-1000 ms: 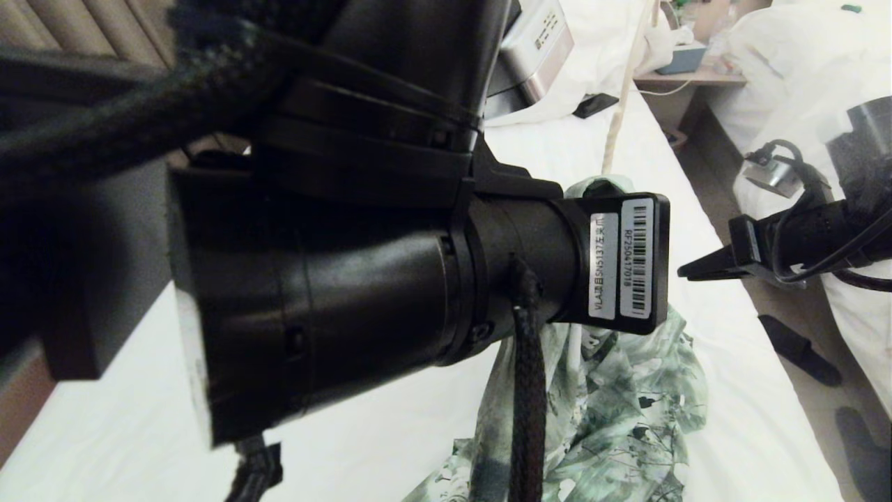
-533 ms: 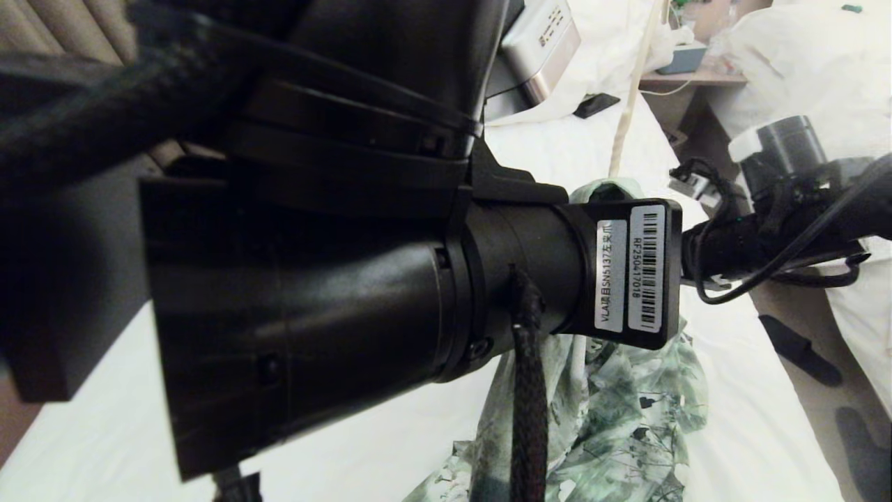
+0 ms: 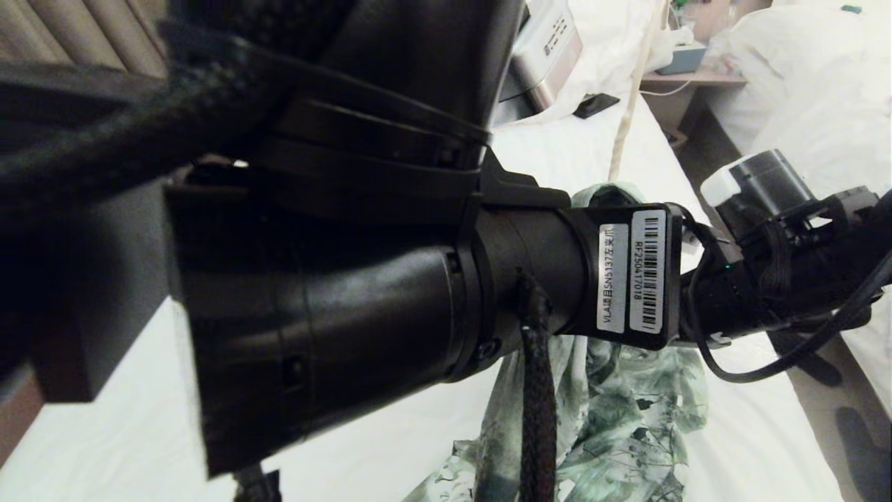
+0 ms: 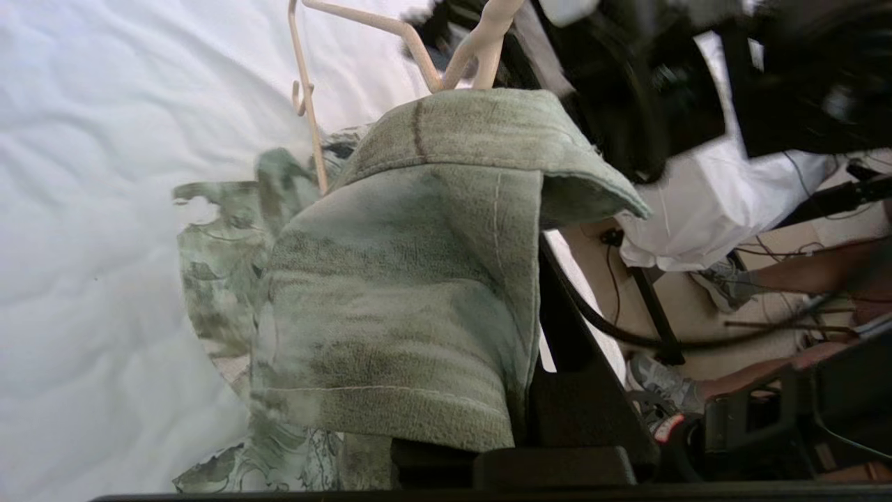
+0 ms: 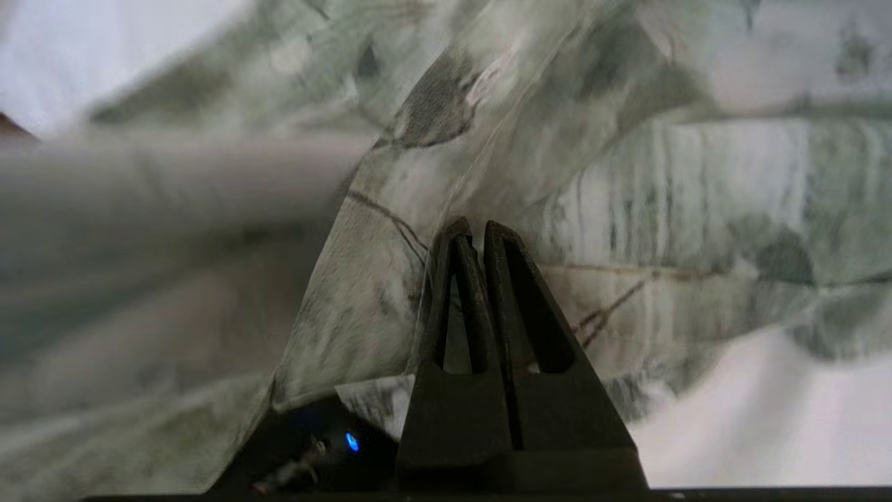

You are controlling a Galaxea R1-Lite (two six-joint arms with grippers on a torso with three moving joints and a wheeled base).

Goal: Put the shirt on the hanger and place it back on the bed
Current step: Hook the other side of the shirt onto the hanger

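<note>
I should back my right gripper off, open it and take the collar's loose edge, because its shut fingers press on the hanging shirt below that edge.
My left arm fills the head view and hides its own fingers there. In the left wrist view the green and white shirt is draped by its collar over my left gripper, which is shut on it; one dark finger shows beside the cloth. The rest of the shirt hangs down onto the bed. The cream hanger rises just beyond the collar. My right gripper is shut, its tips pressed against the hanging shirt.
A silver box and a black flat item lie at the bed's far end. A nightstand and another bed with white duvets stand right. Dark slippers lie on the floor between the beds.
My right arm has swung left from beside the bed, in behind the left wrist and up against the shirt. The left arm has only shifted slightly, still holding the shirt up.
</note>
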